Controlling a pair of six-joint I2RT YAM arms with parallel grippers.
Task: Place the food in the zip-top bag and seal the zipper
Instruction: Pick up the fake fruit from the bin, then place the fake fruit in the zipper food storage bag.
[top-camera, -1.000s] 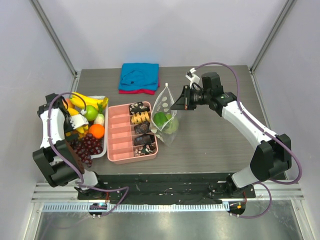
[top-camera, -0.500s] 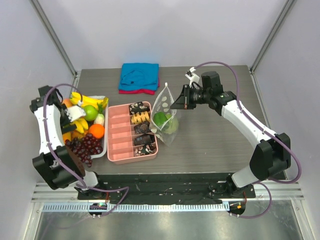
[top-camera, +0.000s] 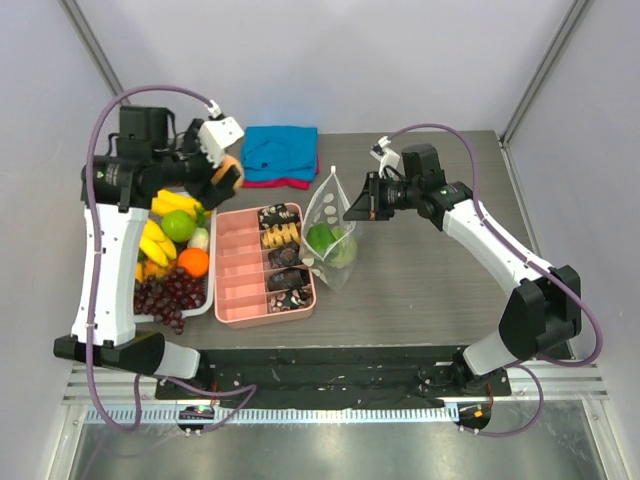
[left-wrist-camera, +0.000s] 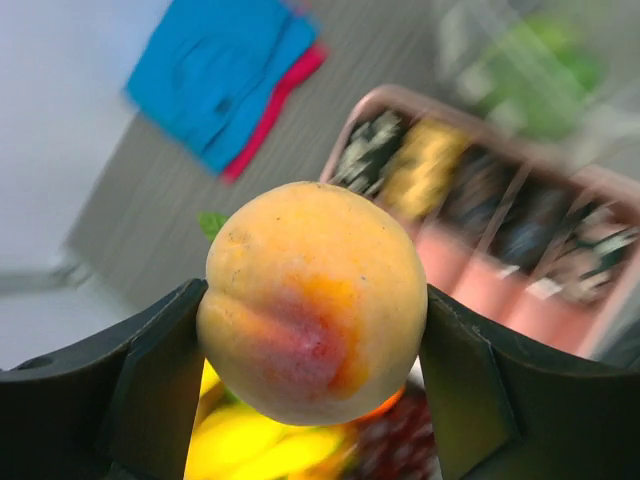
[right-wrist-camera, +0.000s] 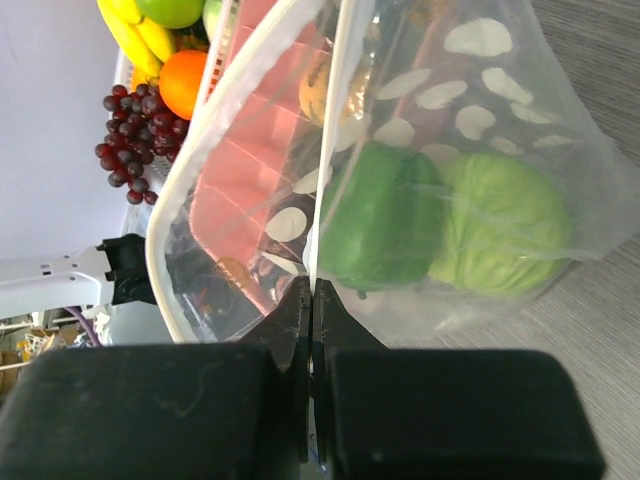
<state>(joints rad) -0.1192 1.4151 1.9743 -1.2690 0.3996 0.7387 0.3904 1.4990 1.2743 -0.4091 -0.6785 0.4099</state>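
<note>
The robot's right gripper is holding the zip-top bag's opening (top-camera: 328, 212) open, so the left gripper should next carry the peach until it hangs above the green foods (top-camera: 326, 238), and then let go.
A yellow-orange peach (left-wrist-camera: 315, 300) sits between the fingers of my left gripper (left-wrist-camera: 312, 302), which is shut on it. In the top view that gripper (top-camera: 222, 172) hangs high above the back of the fruit tray, left of the zip-top bag (top-camera: 330, 235). The dotted clear bag stands upright on the table with its mouth open. My right gripper (top-camera: 350, 208) is shut on one side of the mouth edge (right-wrist-camera: 312, 300). The zipper (right-wrist-camera: 178, 180) curves as a white strip round the opening. Two green foods (right-wrist-camera: 380, 215) lie inside the bag.
A pink compartment box (top-camera: 238, 275) with snacks stands left of the bag. Further left a white tray (top-camera: 207, 298) holds bananas (top-camera: 160, 245), an orange (top-camera: 193, 261), grapes (top-camera: 170, 292) and a green apple (top-camera: 180, 225). A folded blue and red cloth (top-camera: 277, 155) lies at the back.
My left gripper closed on the peach in the fruit tray, then lifted it up and to the right, towards the back. The right gripper and the bag have not moved.
</note>
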